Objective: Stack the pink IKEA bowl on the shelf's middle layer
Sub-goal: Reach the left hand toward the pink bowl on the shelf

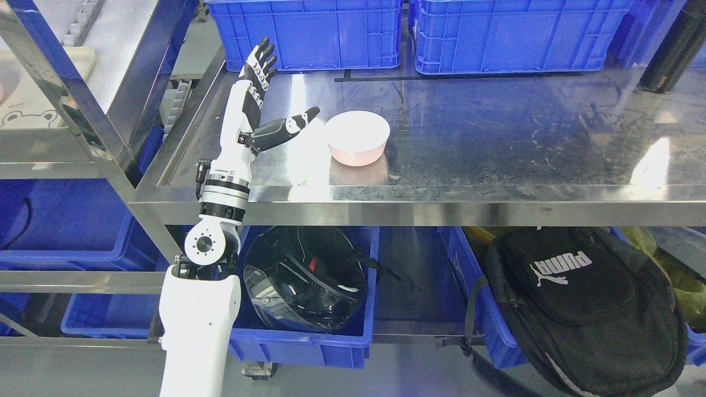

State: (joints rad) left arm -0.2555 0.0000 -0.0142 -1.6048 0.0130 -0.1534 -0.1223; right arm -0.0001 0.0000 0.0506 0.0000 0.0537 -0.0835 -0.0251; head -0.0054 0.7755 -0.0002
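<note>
My gripper will stack the pink bowl [358, 138], and the pink bowl should sink partway into another bowl with its rim staying above, because the pink bowl's side narrows [358, 156] toward its base.
A pink bowl [357, 138] stands upright on the steel shelf layer [496, 138], left of the middle. My left hand [276, 94] is raised over the shelf just left of the bowl, fingers spread and pointing away, thumb stretched toward the bowl's rim with a small gap. The hand holds nothing. Its white forearm comes up from the lower left, across the shelf's front edge. The right arm does not show.
Blue crates [309, 33] line the back of the shelf. A dark cylinder [670, 49] stands at the far right. Below the shelf, a blue bin [303, 336] holds a black helmet [303, 278], and a black backpack [579, 309] lies to its right. A steel upright [71, 99] rises at the left.
</note>
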